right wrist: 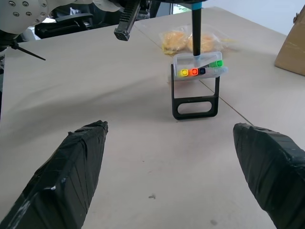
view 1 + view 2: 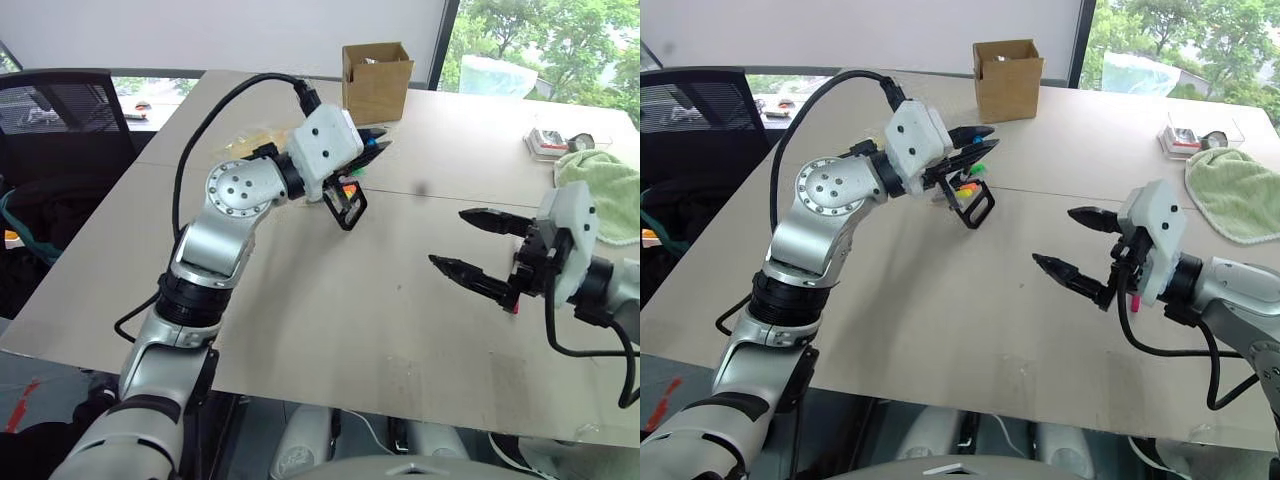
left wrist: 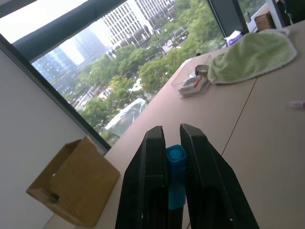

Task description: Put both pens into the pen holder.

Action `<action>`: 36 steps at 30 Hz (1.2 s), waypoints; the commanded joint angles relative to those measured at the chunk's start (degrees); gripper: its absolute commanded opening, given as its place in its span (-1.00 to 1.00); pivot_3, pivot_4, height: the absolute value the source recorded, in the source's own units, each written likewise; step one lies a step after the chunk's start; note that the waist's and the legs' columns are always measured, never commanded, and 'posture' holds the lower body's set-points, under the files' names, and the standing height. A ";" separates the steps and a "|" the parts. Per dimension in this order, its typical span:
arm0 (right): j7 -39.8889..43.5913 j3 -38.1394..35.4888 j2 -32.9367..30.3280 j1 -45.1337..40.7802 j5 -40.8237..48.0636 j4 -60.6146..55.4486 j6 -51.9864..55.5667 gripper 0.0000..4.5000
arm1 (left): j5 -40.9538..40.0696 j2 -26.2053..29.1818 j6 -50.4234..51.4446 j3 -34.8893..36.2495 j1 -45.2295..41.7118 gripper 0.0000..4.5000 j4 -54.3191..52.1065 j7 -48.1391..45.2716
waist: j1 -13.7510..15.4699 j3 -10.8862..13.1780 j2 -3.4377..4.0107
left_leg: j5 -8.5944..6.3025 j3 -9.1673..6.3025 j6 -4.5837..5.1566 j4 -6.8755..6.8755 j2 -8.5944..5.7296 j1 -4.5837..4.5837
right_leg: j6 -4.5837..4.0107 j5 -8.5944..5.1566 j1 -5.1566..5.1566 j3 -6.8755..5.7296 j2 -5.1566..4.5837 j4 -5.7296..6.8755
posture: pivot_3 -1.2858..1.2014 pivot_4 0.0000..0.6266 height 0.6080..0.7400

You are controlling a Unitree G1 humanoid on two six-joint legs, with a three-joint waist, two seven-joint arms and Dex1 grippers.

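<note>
The pink-ended pen lies below my right gripper, far from the pen holder. My right gripper should therefore grab this pen and pass it to my left gripper.
My left gripper is shut on the pen with light-blue ends, just above the pen holder. The holder is a small black frame with a clear top holding bright highlighter tips. In the right wrist view that pen points down, and its lower tip meets the holder's clear part. The pink-ended pen lies on the table, mostly hidden under my right gripper. That gripper hovers open and empty to the right of the holder.
A brown cardboard box stands at the far edge behind the holder. A crinkled clear bag lies beside the holder. A green cloth and a small clear case sit far right. An office chair is left of the table.
</note>
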 commanded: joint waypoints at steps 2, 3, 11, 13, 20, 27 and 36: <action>-0.60 -2.09 -0.64 -0.40 0.88 -1.70 -1.39 0.99 | 2.23 -0.54 0.84 0.81 -0.47 -1.00 0.56 1.49 | 0.00 0.00 0.00 | 0.00 0.00 0.00 0.01 0.00 -0.01 | 0.00 0.00 0.00 0.00 0.00 0.00 | 0.03 -0.52 1.00; -0.74 -1.91 -0.63 -0.51 0.82 -1.65 -1.34 1.00 | 1.87 -1.07 0.60 1.18 -0.40 -0.67 0.80 1.49 | 0.00 0.00 0.00 | 0.00 0.00 0.00 0.01 0.00 0.00 | 0.00 0.00 0.00 0.00 0.00 0.00 | 0.03 -0.52 1.00; -6.94 0.39 -1.92 -0.57 -4.38 1.02 2.63 1.00 | -5.68 -4.50 2.21 5.89 1.12 0.57 -1.35 0.33 | -0.03 0.00 0.00 | 0.00 -0.01 -0.01 0.03 0.00 -0.01 | 0.00 0.00 0.00 0.00 -0.02 0.03 | 0.03 -0.52 1.00; -11.71 1.79 -2.34 -0.68 -8.23 4.26 6.17 1.00 | -13.95 -4.89 9.15 8.46 3.03 0.57 -4.74 -2.50 | -0.11 -0.01 0.00 | 0.00 0.01 -0.01 0.03 0.01 0.02 | 0.00 0.00 0.00 0.02 -0.03 0.05 | 0.03 -0.52 1.00; -21.98 3.74 0.05 -0.11 -16.63 12.45 17.66 1.00 | -36.12 2.28 27.20 14.43 11.51 0.57 -14.80 -12.12 | -0.12 -0.01 0.01 | 0.15 0.03 -0.26 0.04 0.03 -0.07 | -0.01 -0.01 -0.17 0.04 -0.01 0.16 | 0.03 -0.52 1.00; -25.79 4.05 6.85 2.18 -19.73 15.32 25.56 1.00 | -38.81 10.06 29.55 12.71 17.38 0.57 -18.56 -18.59 | -0.08 -0.03 0.03 | 0.03 0.09 -0.05 0.06 0.01 -0.08 | -0.01 0.00 -0.20 0.10 0.02 0.18 | 0.03 -0.52 1.00; -24.50 2.31 9.22 5.41 -21.44 14.91 29.65 -0.11 | -35.27 10.11 25.86 10.14 18.83 0.59 -18.88 -18.93 | 0.20 -0.10 -0.03 | 0.00 0.06 0.00 0.07 0.00 0.21 | -0.02 -0.01 0.16 0.07 0.01 0.11 | 0.03 -0.52 1.00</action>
